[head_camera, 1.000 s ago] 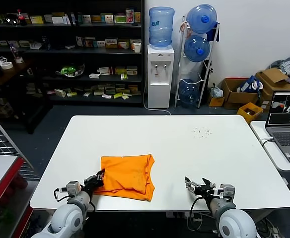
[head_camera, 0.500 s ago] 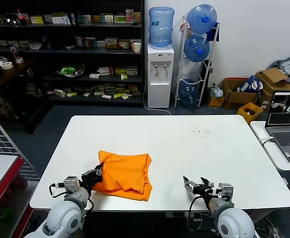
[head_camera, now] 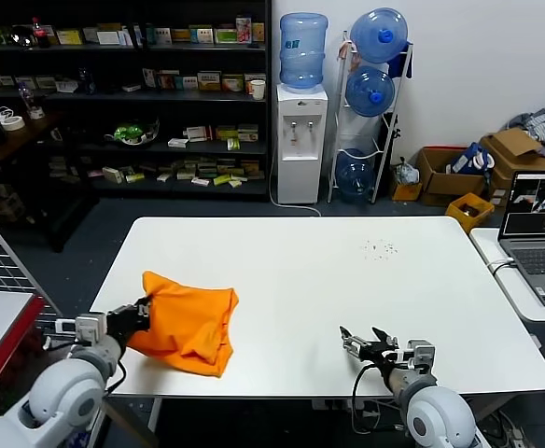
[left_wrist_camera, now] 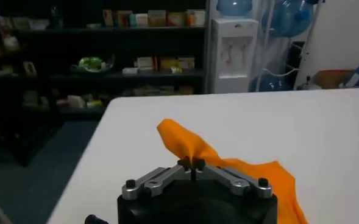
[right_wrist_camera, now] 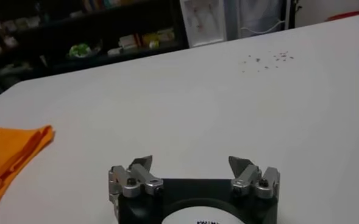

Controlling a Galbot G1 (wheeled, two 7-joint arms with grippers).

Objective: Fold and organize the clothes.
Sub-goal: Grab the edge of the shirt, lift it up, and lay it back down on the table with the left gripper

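Observation:
My left gripper is holding the pinched edge of the orange T-shirt [head_camera: 190, 325], which lies bunched near the table's side edge. My left gripper should swing the pinched edge across to the table's middle [head_camera: 296, 329] and lay the T-shirt there.
The bright orange T-shirt [head_camera: 187, 322] lies folded and bunched on the white table [head_camera: 347, 280], near its front left corner. My left gripper [head_camera: 142, 311] is shut on the shirt's left edge at the table's left side. In the left wrist view the gripper [left_wrist_camera: 191, 163] pinches a raised fold of the orange cloth [left_wrist_camera: 185, 143]. My right gripper [head_camera: 361, 343] is open and empty above the table's front edge, right of the middle. In the right wrist view [right_wrist_camera: 191, 163] its jaws stand wide apart, and the shirt's edge [right_wrist_camera: 8, 155] shows far off. No lettering or neck label shows.
A laptop [head_camera: 538, 243] sits on a side table at the right. A red-edged wire rack [head_camera: 2, 289] stands close at the left. Shelves, a water dispenser [head_camera: 300, 131] and boxes stand behind the table. Small specks [head_camera: 380, 248] lie on the table's far right.
My left gripper has pulled the shirt leftward across the table, toward the left edge. The shirt has bunched up more. The right gripper has barely moved.

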